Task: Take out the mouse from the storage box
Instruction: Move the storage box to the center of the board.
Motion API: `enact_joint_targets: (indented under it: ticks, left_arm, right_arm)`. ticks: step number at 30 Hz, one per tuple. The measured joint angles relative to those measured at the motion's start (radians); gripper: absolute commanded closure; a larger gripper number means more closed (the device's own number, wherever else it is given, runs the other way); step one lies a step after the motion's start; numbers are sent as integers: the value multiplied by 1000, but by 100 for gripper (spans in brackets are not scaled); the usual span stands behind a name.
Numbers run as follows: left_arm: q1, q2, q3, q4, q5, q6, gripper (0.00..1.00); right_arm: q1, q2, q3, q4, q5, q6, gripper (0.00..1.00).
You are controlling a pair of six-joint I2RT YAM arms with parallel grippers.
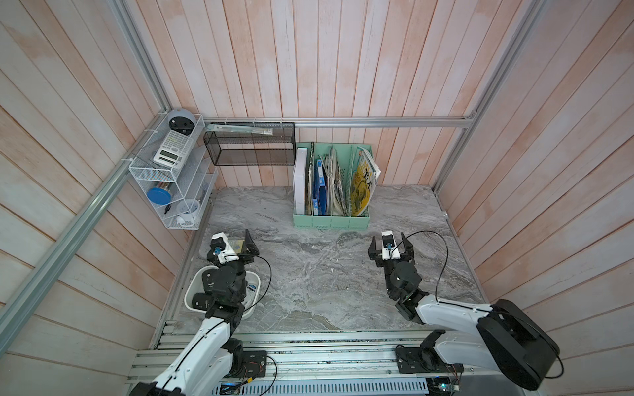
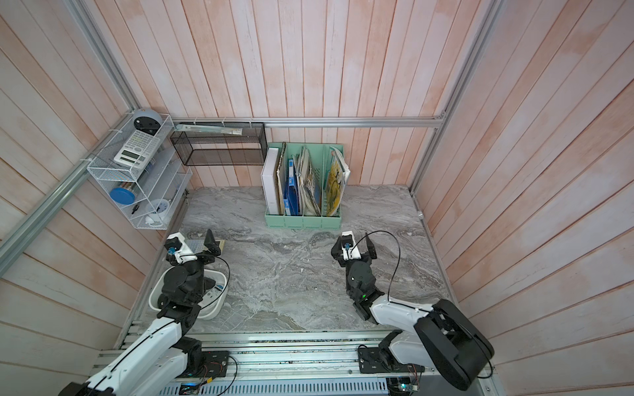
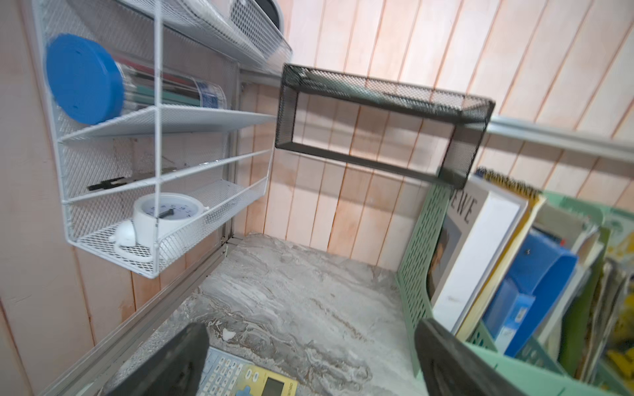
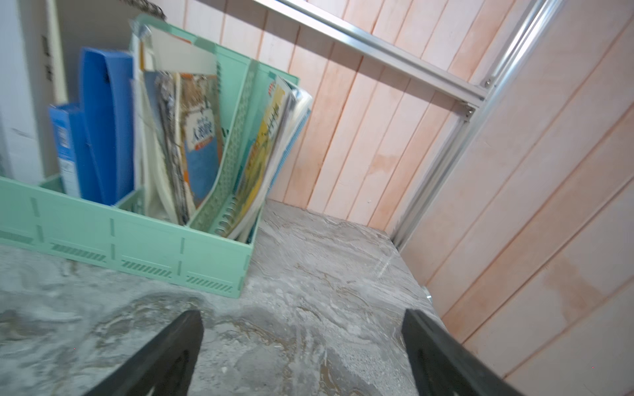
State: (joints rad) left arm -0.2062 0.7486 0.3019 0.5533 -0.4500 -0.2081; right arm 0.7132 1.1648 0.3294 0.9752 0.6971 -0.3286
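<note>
The white storage box (image 1: 251, 289) is under my left arm, far from my right gripper, so next my left gripper moves it to the open middle (image 1: 323, 277) first.
The white storage box (image 1: 190, 290) (image 2: 217, 307) sits at the table's near left, mostly covered by my left arm. A pale item with a blue mark (image 1: 252, 287) peeks out of the box beside the arm; I cannot tell whether it is the mouse. My left gripper (image 1: 231, 245) (image 2: 192, 245) (image 3: 308, 360) hangs beyond the box, open and empty, over a yellow and blue calculator (image 3: 247, 377) lying on the table. My right gripper (image 1: 389, 242) (image 2: 353, 245) (image 4: 305, 331) is open and empty above bare marble on the right.
A mint-green file holder (image 1: 331, 222) full of books stands at the back centre. A black mesh basket (image 1: 250, 147) hangs on the back wall. A white wire shelf (image 1: 164, 178) with a calculator, clock and jar hangs on the left wall. Wooden walls enclose three sides.
</note>
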Motion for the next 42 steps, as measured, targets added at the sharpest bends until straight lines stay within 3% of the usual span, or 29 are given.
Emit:
enact_joint_targets:
  ticks: [7,14,16,21,30,37,42]
  left_arm:
    - [0,-115,266,-603,-63,-360,0]
    - [26,-76,332,-1032,77,-550,0]
    - [-7,-5,378,-1164,70,-597,0]
    - [-216,134,446,-1416,-17,-748,0]
    - [-238,311,438,-1468,-53,-827,0]
    - [-248,403,436,-1384,29,-793,0]
    - [-326,448,436,-1334,69,-784,0]
  right_arm:
    - [6,-375,278,-683,-53,369,2]
    - [-128,-699,189,-1079,-190,713,2]
    - [-170,-754,167,-1180,-219,777,2]
    - [-194,-711,178,-1365,-276,872,2]
    - [-192,-510,186,-1418,-414,941,2]
    - [-153,-445,190,-1418,-445,963,2]
    - [-104,-387,197,-1410,-441,972,2]
